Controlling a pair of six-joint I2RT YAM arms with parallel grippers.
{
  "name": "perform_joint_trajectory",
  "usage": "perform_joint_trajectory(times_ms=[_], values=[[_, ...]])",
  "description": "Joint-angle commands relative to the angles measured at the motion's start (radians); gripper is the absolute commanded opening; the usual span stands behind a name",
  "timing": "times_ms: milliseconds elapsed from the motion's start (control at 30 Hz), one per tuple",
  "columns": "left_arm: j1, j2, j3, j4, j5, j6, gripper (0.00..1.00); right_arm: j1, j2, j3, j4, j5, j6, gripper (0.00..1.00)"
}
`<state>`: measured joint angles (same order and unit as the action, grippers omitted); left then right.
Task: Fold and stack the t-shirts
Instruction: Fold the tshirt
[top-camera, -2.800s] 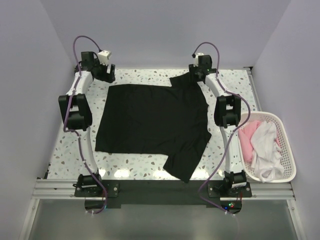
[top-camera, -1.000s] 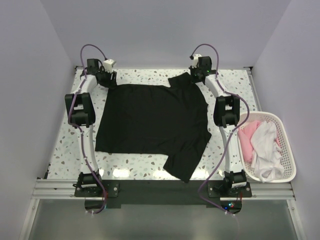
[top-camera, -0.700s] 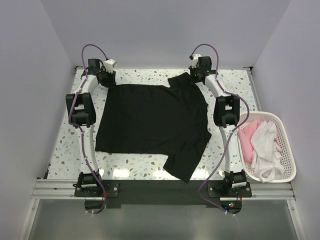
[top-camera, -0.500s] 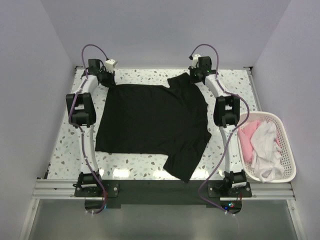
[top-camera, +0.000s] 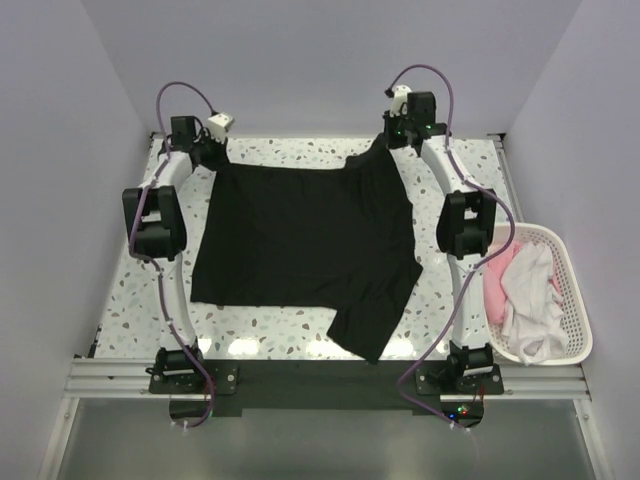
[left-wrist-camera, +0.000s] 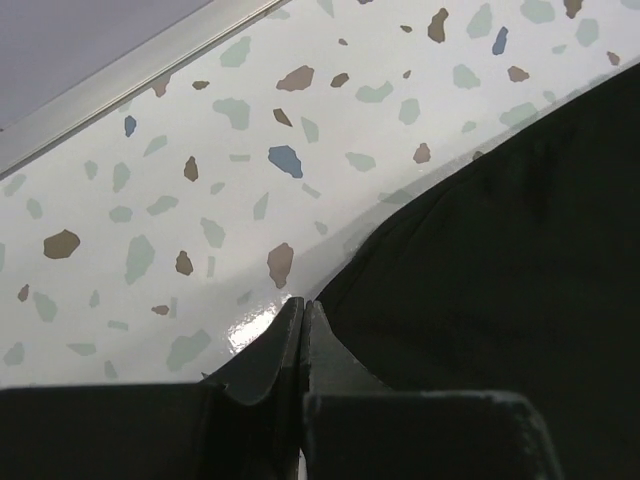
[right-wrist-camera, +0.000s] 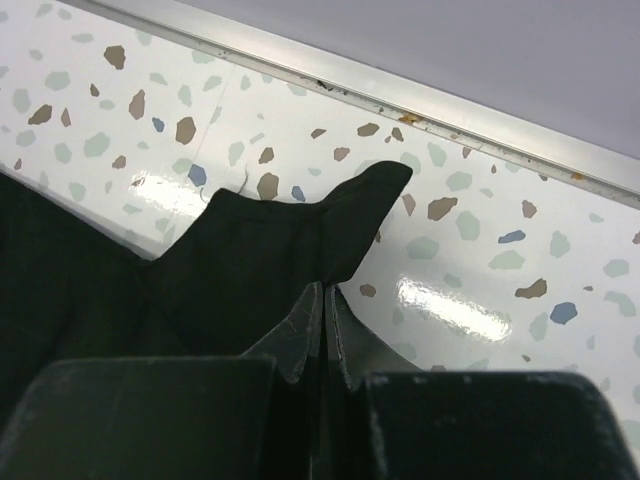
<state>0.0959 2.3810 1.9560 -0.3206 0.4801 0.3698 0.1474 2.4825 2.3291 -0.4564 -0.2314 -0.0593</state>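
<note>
The robot's grippers are holding both ends of the far side (top-camera: 230, 168) and the black t-shirt's body (top-camera: 280, 210) is lying flat, so the left gripper should go on folding until that side rests on the body.
A black t-shirt (top-camera: 310, 240) lies spread on the speckled table, one sleeve hanging toward the near edge. My left gripper (top-camera: 212, 152) is at its far left corner. In the left wrist view that gripper (left-wrist-camera: 303, 303) is shut, with the black hem (left-wrist-camera: 480, 260) running into the fingertips. My right gripper (top-camera: 396, 138) is at the far right corner and holds it raised. In the right wrist view the right gripper (right-wrist-camera: 325, 290) is shut on black cloth (right-wrist-camera: 250, 260) that peaks above the jaws. White (top-camera: 530, 295) and pink (top-camera: 495, 270) t-shirts lie in the basket.
A white slatted basket (top-camera: 578, 330) stands off the table's right side. A metal rail (right-wrist-camera: 400, 95) runs along the table's far edge, with the wall just behind it. Bare table (top-camera: 140, 290) shows left of the shirt. Both arm bases sit at the near edge.
My left gripper has shut on the shirt's far left corner. The right arm has risen and moved back, lifting the far right corner off the table.
</note>
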Motion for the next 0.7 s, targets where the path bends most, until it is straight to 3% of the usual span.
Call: perform_joint_trajectory(times_ms=[0, 533, 667], values=[[0.005, -0.126, -0.063, 0.107, 0.037, 0.064, 0.0, -0.016, -0.08, -0.014, -0.027, -0.036, 0.006, 0.0], [0.057, -0.282, -0.319, 0.228, 0.19, 0.267, 0.0, -0.028, -0.289, -0.261, -0.065, -0.075, -0.037, 0.0], [0.085, -0.289, -0.354, 0.236, 0.322, 0.302, 0.0, -0.028, -0.324, -0.319, -0.077, -0.088, -0.042, 0.0]])
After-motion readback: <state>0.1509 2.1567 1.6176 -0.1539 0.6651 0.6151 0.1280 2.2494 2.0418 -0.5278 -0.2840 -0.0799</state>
